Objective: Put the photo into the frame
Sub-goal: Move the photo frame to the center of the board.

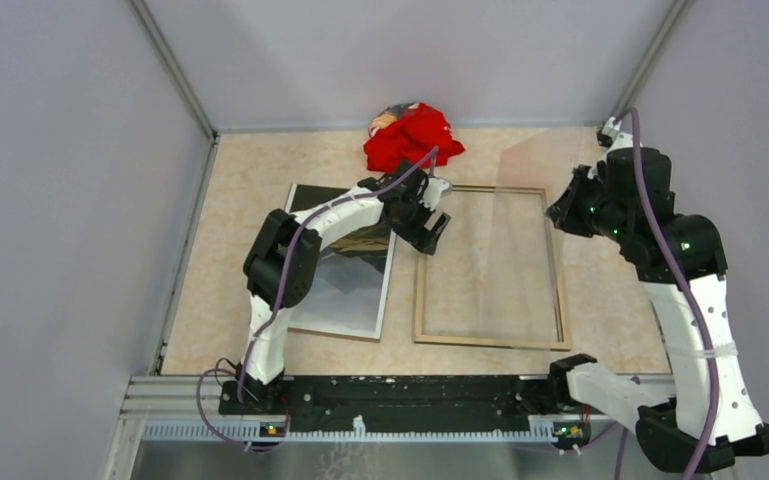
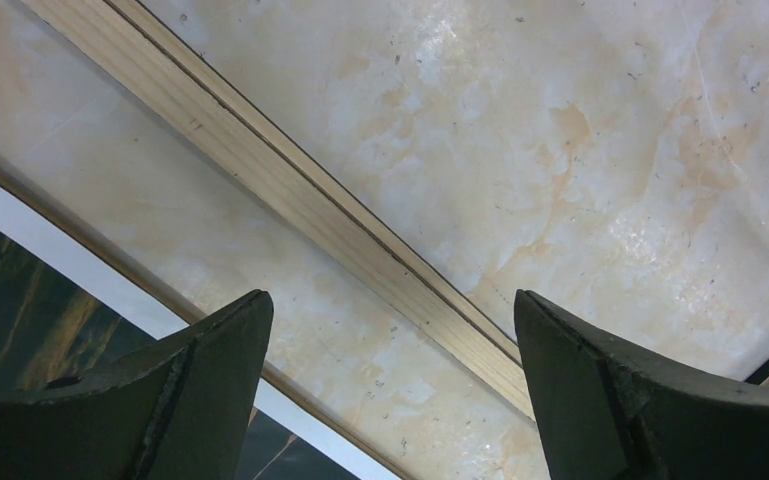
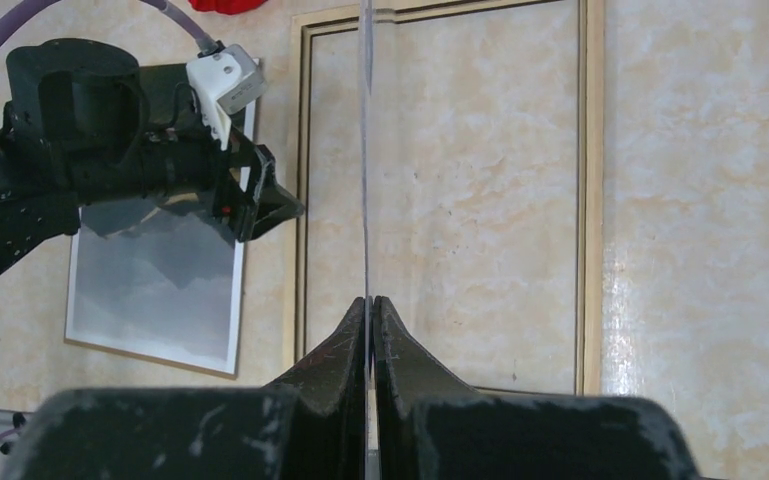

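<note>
The frame (image 1: 559, 285) is too near my right gripper for the tilted pane, so I should first drag the frame's side (image 1: 420, 295) toward the photo with my left gripper.
The frame (image 1: 490, 342) lies flat with its pale wood back up, right of centre. The photo (image 1: 345, 285) lies flat to its left, mountains and grey sky showing. My left gripper (image 1: 432, 232) is open and empty, low over the frame's left rail (image 2: 290, 180), with the photo's white margin (image 2: 110, 285) beside its left finger. My right gripper (image 1: 560, 213) is shut on the edge of a clear pane (image 1: 530, 175), held tilted above the frame's far right part. In the right wrist view the pane (image 3: 366, 150) shows edge-on between the shut fingers (image 3: 345, 340).
A red cloth (image 1: 410, 138) lies at the back, behind the photo and frame. A thin brown backing sheet (image 1: 335, 333) peeks out under the photo's near edge. Grey walls close in the table on the left, back and right.
</note>
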Available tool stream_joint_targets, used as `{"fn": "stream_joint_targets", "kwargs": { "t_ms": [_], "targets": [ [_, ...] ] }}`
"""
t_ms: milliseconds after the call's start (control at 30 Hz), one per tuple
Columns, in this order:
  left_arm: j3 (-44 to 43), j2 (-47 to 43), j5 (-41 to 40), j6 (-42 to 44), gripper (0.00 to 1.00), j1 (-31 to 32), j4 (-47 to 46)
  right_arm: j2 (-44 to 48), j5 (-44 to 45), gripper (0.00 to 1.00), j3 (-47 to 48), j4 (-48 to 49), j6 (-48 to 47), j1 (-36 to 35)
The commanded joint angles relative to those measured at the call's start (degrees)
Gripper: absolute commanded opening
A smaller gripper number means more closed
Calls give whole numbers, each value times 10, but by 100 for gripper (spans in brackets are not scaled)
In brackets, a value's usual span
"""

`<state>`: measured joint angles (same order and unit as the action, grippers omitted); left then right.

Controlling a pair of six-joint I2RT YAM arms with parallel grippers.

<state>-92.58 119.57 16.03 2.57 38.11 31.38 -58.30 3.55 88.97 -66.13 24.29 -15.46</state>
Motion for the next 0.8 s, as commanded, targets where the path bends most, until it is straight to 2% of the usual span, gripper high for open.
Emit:
{"fn": "stream_joint_targets", "kwargs": {
  "t_ms": [0, 333, 567, 767],
  "targets": [
    [7, 4, -17, -12, 96, 6, -18, -3, 16, 0, 2, 22, -10, 3],
    [81, -12, -122, 7, 90, 5, -62, -14, 13, 0, -5, 45, -12, 2],
    [113, -27, -165, 10, 80, 0, -69, -14, -13, 0, -21, 69, -2, 3],
    [165, -63, -182, 21, 76, -32, -81, -32, -34, 0, -30, 96, 3, 3]
  ]
}}
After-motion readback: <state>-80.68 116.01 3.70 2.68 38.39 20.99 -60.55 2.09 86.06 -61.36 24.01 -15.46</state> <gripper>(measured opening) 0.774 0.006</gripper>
